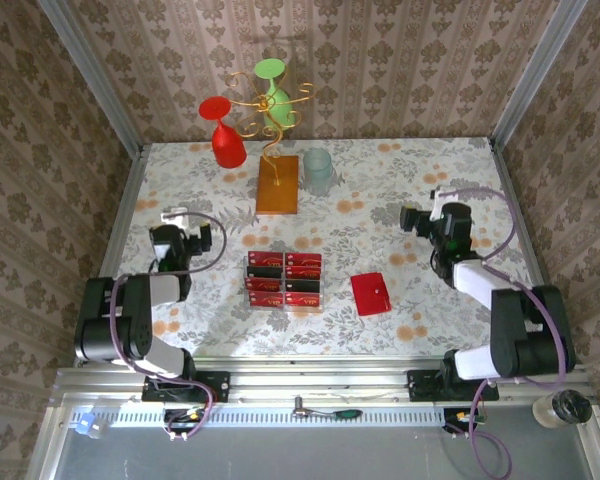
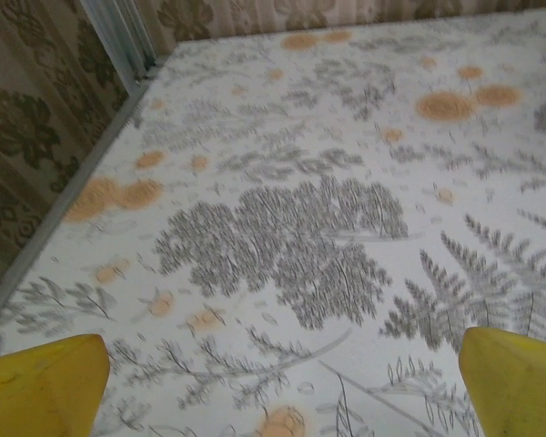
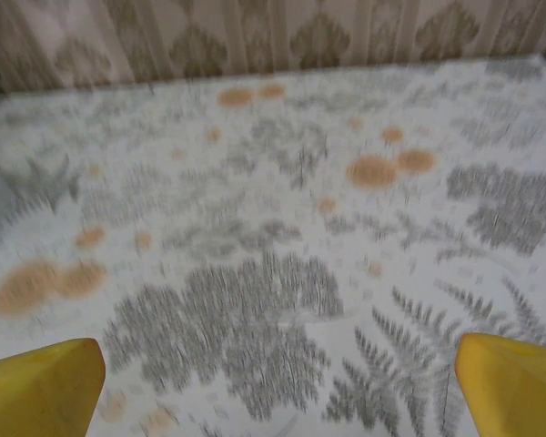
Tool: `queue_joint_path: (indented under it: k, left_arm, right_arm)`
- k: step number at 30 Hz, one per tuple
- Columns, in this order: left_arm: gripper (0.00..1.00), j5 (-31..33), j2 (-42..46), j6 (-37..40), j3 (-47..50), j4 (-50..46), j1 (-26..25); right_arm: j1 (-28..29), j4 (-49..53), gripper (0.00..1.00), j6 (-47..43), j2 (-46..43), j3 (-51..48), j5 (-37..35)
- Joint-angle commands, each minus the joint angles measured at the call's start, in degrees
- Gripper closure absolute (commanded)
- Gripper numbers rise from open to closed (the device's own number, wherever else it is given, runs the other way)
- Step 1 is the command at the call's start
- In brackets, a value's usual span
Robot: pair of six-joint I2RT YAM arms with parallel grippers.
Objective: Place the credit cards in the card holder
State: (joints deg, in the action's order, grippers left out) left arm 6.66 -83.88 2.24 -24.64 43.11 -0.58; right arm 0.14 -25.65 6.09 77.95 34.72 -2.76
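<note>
My left gripper and my right gripper should first move the clear tiered stand (image 1: 284, 281) behind the card holder (image 1: 346, 226), because the stand fills the cloth beside the card holder.
Several red credit cards (image 1: 283, 279) with dark stripes stand in rows on a clear tiered stand at the table's middle. The card holder (image 1: 370, 293), a flat red case with a small snap dot, lies shut on the cloth just right of them. My left gripper (image 1: 173, 216) rests low at the left side, well left of the cards. In its wrist view the left gripper (image 2: 282, 387) is open, its yellow fingertips (image 2: 45, 382) wide apart over bare cloth. My right gripper (image 1: 418, 218) sits at the right, beyond the card holder. The right gripper (image 3: 278, 387) is open with nothing between its fingertips (image 3: 514, 382).
At the back stands a gold wire rack on an orange wooden base (image 1: 277, 185), carrying a red goblet (image 1: 224, 135) and a green goblet (image 1: 273, 80). A pale translucent cup (image 1: 318, 170) sits beside it. Patterned walls with metal posts close in the table on three sides.
</note>
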Motion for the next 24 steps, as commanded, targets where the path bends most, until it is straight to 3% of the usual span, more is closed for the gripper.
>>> queue_joint_path:
  k: [1,5,10,13,18,24]
  left_arm:
    - [0.00,1.0,5.3,-2.1,-3.5,-9.0,0.6]
    - [0.00,1.3,11.9,-5.6,-8.2,-20.7,0.6]
    - [0.00,1.2,18.0,-13.9,-13.2,-33.3,-0.3]
    - [0.00,0.7,20.7,-20.6,-14.8,-40.0,-1.6]
    - [0.00,0.9,23.6,-29.9,-16.5,-54.3,-5.9]
    - [0.00,10.9,30.0,-39.0,-9.9,-62.2,-13.2]
  right_arm:
    - [-0.6,18.1,0.00,9.0,-3.8,7.0,-1.6]
    - [-2.1,27.4,0.00,25.3,-5.4,10.4,1.3]
    - [-1.0,28.5,0.00,25.9,-5.7,10.9,17.9]
    - [2.6,31.3,0.00,24.9,-6.1,11.1,22.1]
    - [15.4,39.1,0.02,19.5,-7.6,11.3,19.0]
    - [32.5,45.2,0.02,16.8,-9.7,8.2,8.3]
